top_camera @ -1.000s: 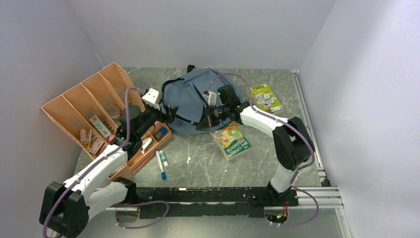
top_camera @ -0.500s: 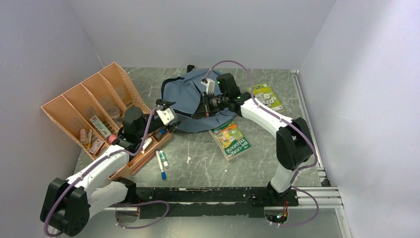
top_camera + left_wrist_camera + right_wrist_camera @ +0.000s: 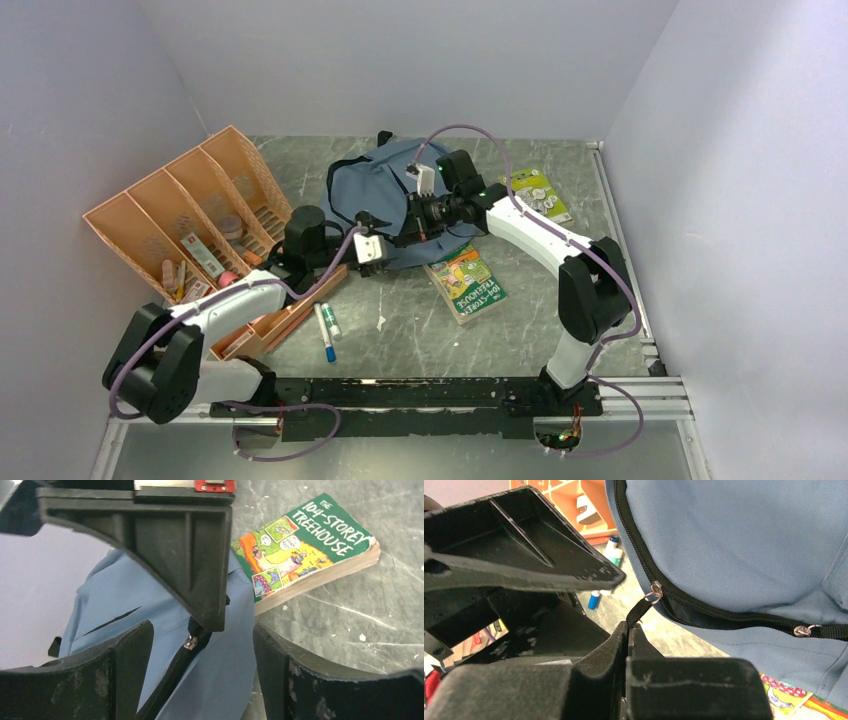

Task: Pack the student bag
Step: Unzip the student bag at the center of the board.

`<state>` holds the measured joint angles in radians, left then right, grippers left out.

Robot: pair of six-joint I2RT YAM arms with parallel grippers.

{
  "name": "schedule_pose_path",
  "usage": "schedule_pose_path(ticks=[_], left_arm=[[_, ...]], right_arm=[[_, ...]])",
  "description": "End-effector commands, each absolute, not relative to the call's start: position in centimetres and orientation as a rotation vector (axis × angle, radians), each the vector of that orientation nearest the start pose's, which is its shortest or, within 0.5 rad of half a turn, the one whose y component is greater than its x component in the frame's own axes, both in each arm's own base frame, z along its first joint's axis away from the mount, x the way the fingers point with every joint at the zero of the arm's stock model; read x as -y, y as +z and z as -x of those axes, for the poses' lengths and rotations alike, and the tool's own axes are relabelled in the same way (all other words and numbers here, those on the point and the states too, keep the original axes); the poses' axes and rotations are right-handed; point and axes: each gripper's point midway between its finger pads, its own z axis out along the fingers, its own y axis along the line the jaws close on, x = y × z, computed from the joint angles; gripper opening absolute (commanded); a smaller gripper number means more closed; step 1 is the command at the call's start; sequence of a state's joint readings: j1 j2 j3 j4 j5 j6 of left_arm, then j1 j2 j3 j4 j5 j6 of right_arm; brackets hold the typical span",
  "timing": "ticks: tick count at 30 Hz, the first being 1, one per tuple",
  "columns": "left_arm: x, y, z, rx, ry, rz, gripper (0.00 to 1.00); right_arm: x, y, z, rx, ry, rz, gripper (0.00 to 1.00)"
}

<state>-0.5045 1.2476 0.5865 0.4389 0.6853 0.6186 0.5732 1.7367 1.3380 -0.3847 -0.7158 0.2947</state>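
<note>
The zipper's closed part (image 3: 633, 539) runs toward the orange tray, so my right gripper should hand the black strap to my left gripper and hold the bag's open edge (image 3: 686, 625).
The grey-blue student bag (image 3: 380, 190) lies at the back middle of the table, its black zipper partly open (image 3: 704, 611). My right gripper (image 3: 408, 226) is shut on the black zipper pull strap (image 3: 640, 611), which hangs from a metal slider (image 3: 655, 591). A second slider (image 3: 803, 630) sits further along the zipper. My left gripper (image 3: 384, 243) is open at the bag's front edge. In the left wrist view (image 3: 202, 635) its fingers (image 3: 122, 672) stand either side of the blue fabric and the zipper slider (image 3: 189, 642), just under my right gripper's finger (image 3: 190, 555).
A green comic paperback (image 3: 467, 280) lies just right of the bag's front edge and also shows in the left wrist view (image 3: 300, 550). A green card pack (image 3: 536, 196) lies at the back right. The orange compartment tray (image 3: 190, 230) holds small items at the left. Two markers (image 3: 326, 330) lie beside it.
My left arm swung right from the orange tray to the bag's front edge. My right gripper shifted slightly up and left, still holding the zipper pull.
</note>
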Motion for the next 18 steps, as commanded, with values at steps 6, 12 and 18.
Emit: schedule_pose_path(ticks=[6, 12, 18], left_arm=[[27.8, 16.4, -28.3, -1.106, -0.466, -1.491, 0.76], [27.2, 15.6, -28.6, -1.125, -0.410, -1.518, 0.75], [27.4, 16.7, -29.6, -1.123, -0.396, -1.451, 0.70]], right_arm=[[-31.7, 16.0, -27.8, -2.406, 1.144, 0.879, 0.00], [-31.2, 15.4, -27.8, -2.441, 1.101, 0.894, 0.01], [-31.2, 15.2, -27.3, -2.438, 1.128, 0.913, 0.02]])
